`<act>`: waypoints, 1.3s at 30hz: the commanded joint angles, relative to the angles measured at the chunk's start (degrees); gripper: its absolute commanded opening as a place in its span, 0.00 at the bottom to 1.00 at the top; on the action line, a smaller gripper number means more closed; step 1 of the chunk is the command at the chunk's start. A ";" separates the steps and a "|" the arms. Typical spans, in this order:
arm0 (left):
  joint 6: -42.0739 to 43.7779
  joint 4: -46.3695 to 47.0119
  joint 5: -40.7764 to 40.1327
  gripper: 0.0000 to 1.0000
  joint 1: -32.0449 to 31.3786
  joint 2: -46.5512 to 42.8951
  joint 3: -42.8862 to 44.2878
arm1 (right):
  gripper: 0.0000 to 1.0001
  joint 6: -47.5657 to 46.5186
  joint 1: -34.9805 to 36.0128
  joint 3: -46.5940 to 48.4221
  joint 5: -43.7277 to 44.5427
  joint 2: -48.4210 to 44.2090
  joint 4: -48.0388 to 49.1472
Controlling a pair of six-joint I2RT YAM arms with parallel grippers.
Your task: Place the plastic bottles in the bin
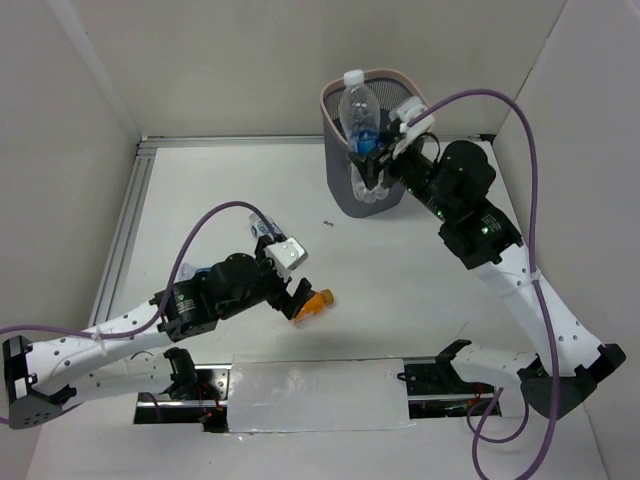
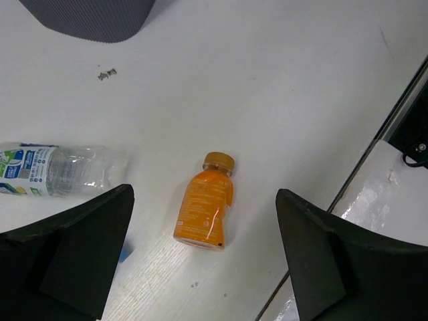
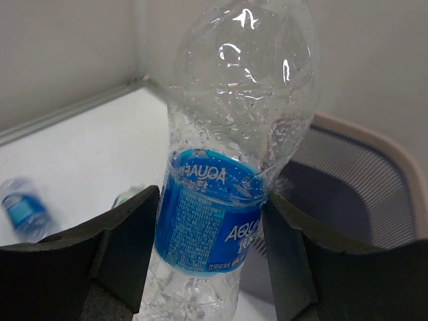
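A blue tip (image 2: 126,251) sticks out a little next to the left gripper's finger, so the robot should expect a bottle with a blue cap (image 1: 190,271) to be hidden behind that finger.
My right gripper (image 1: 372,158) is shut on a clear water bottle with a blue label (image 1: 359,112) and holds it upright at the bin (image 1: 345,195), a dark mesh basket with a pinkish rim (image 1: 385,74). In the right wrist view the fingers (image 3: 127,234) clamp the label (image 3: 214,221), and the bin's opening (image 3: 354,194) lies behind and to the right. My left gripper (image 1: 297,298) is open over the orange-drink bottle (image 1: 319,301). That bottle lies on its side between the spread fingers (image 2: 87,241) in the left wrist view (image 2: 204,207). Another clear labelled bottle (image 2: 57,170) lies to its left.
A tiny blue bit of another bottle (image 2: 124,254) peeks out beside the left finger. The bin's base (image 2: 93,17) shows at the top of the left wrist view, with a small dark mark (image 2: 107,75) on the table. Two blurred bottles (image 3: 23,210) lie far left. White walls enclose the table.
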 commanded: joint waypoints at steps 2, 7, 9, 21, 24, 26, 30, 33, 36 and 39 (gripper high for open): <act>1.28 1.48 1.68 1.00 -0.31 2.18 1.45 | 0.35 1.10 -4.89 3.47 2.28 2.80 15.75; 1.28 0.25 2.21 1.00 -0.31 5.17 1.97 | 0.38 0.94 -9.81 6.97 3.08 10.62 20.70; 1.28 -0.37 2.90 1.00 -0.31 5.70 1.97 | 0.39 1.63 -12.62 10.75 3.08 15.54 21.23; 1.81 -2.04 1.77 1.00 -0.31 9.92 3.03 | 0.57 4.79 -19.22 26.75 5.71 35.41 17.98; 1.81 -3.09 1.24 1.00 -0.31 11.41 3.56 | 0.71 6.64 -20.71 28.95 3.70 37.27 15.44; 1.81 -3.09 1.24 1.00 -0.31 13.17 4.08 | 0.80 7.87 -21.51 29.56 1.25 38.06 14.21; 2.34 -3.62 0.71 1.00 -0.31 17.12 4.70 | 0.99 8.58 -22.04 25.80 -1.05 34.46 14.02; 2.95 -4.15 -0.51 1.00 -0.31 19.06 5.83 | 0.99 10.24 -22.04 23.42 -3.42 29.72 12.27; 3.56 -4.15 -0.52 1.00 -0.31 22.22 6.89 | 0.99 11.56 -22.04 20.97 -8.51 23.84 7.62; 3.57 -4.94 0.27 1.00 -0.31 26.61 8.29 | 0.99 12.18 -22.04 15.88 -13.52 16.37 4.62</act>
